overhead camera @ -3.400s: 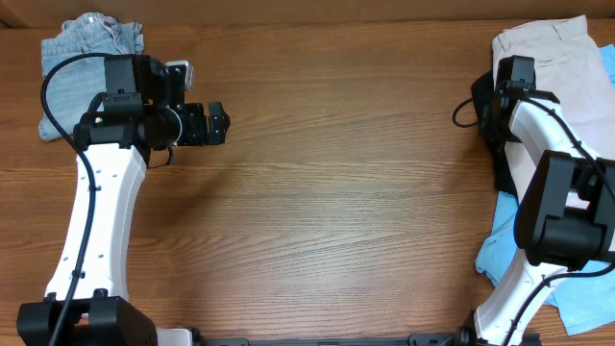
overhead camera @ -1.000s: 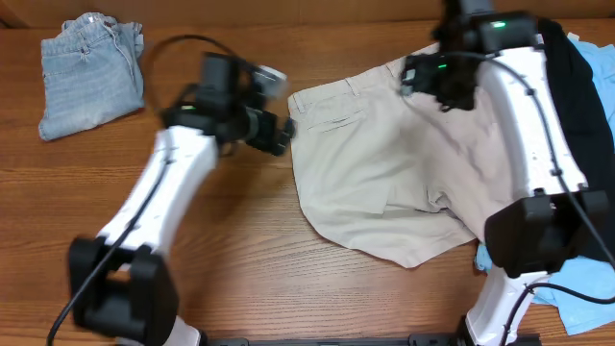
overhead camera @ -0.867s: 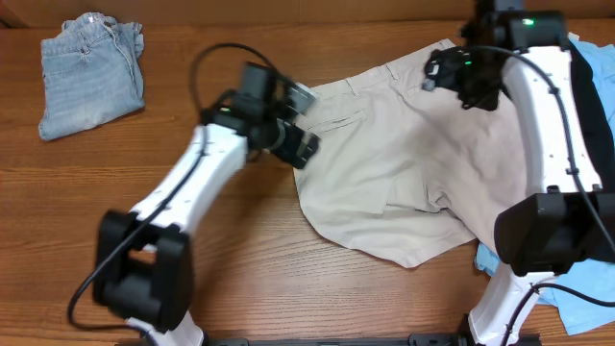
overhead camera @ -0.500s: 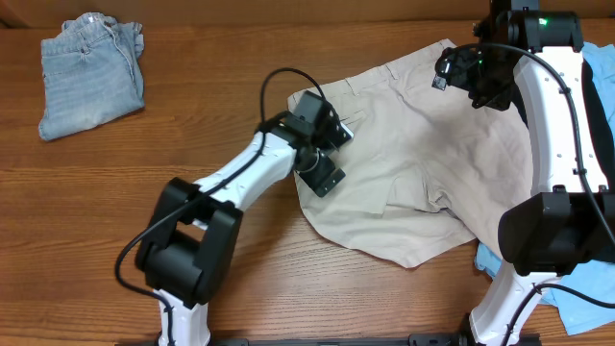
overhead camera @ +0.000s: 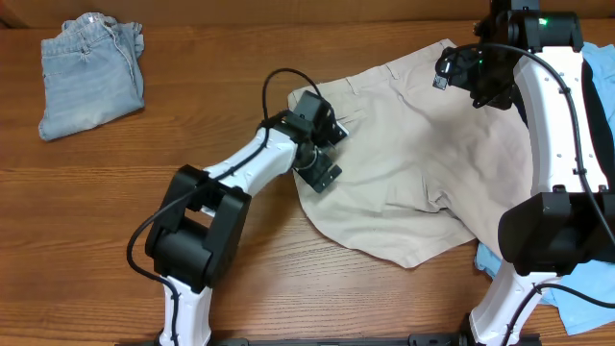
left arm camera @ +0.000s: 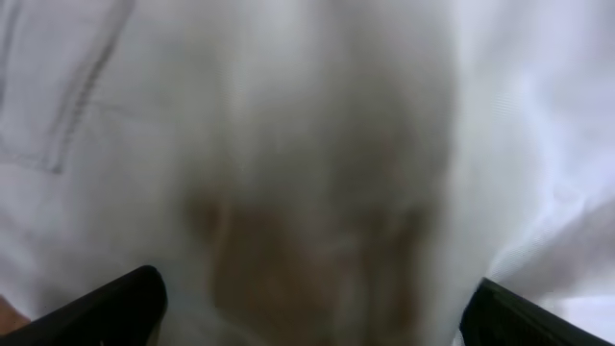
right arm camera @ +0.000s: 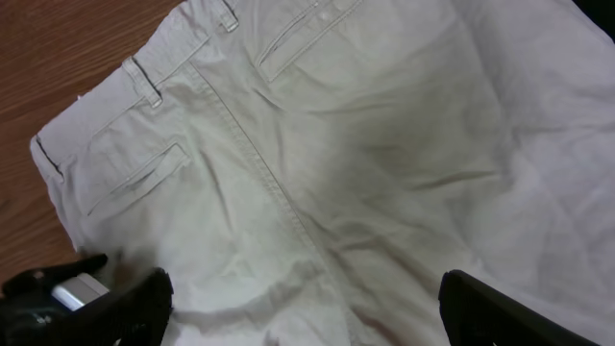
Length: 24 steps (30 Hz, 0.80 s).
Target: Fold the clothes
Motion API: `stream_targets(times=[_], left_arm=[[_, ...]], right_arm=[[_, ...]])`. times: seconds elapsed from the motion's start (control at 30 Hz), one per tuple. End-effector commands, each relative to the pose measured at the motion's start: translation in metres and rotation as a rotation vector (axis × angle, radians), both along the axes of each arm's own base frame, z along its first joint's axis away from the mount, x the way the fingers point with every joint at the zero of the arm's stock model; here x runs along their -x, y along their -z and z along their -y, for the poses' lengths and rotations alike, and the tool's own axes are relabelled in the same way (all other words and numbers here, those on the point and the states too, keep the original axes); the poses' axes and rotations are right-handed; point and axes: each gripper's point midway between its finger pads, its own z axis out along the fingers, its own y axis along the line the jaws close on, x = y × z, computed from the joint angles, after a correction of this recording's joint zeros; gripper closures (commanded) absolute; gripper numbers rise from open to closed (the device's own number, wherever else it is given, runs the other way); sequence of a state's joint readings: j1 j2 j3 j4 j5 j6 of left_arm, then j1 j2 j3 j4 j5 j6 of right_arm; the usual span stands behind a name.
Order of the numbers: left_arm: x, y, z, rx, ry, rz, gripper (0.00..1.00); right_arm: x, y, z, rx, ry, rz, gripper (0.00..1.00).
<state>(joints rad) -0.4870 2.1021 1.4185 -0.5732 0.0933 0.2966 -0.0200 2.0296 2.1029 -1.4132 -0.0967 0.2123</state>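
My grippers should drag the shorts toward the denim (overhead camera: 93, 75) and square up their waistband before folding, with the shorts' waistband slanting (overhead camera: 373, 77) and a leg beside the sky-blue garment.
Pale beige khaki shorts (overhead camera: 413, 163) lie spread out, back side up, in the middle-right of the table. The right wrist view shows their waistband, belt loops and a welt pocket (right arm camera: 135, 178). My left gripper (overhead camera: 325, 159) is open and low over the shorts' left edge. Its wrist view is filled with blurred pale fabric (left arm camera: 307, 144), with nothing pinched between the fingers (left arm camera: 125, 306). Higher up, over the upper right part of the shorts, my right gripper (overhead camera: 471, 82) is open and holds nothing, its fingers (right arm camera: 524, 312) well apart.
Folded faded-blue denim (overhead camera: 91, 72) lies at the far left corner. A black garment (overhead camera: 598, 96) and a sky-blue one (overhead camera: 577, 288) lie along the right edge, by the right arm's base. Bare wood table (overhead camera: 192, 58) shows between the denim and the shorts.
The shorts, earlier bunched at the far right, now lie spread mid-table. My left arm has swung right onto their left edge. The right gripper has moved left and upward.
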Motion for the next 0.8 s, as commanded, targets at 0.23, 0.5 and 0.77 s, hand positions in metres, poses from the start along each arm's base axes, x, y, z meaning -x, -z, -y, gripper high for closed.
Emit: stream_targets(times=[0.23, 0.5, 0.77], left_arm=[[-0.043, 0.068, -0.167, -0.326, -0.394, 0.008, 0.00], [-0.114, 0.006, -0.262, -0.552, -0.541, 0.274, 0.00], [-0.133, -0.056, -0.249, -0.489, -0.513, 0.231, 0.00]], right_arm=[[0.000, -0.023, 0.001, 0.010, 0.000, 0.062, 0.07], [0.004, -0.010, -0.010, 0.006, -0.025, 0.027, 0.07], [0.012, 0.001, -0.040, -0.038, -0.090, -0.011, 0.07]])
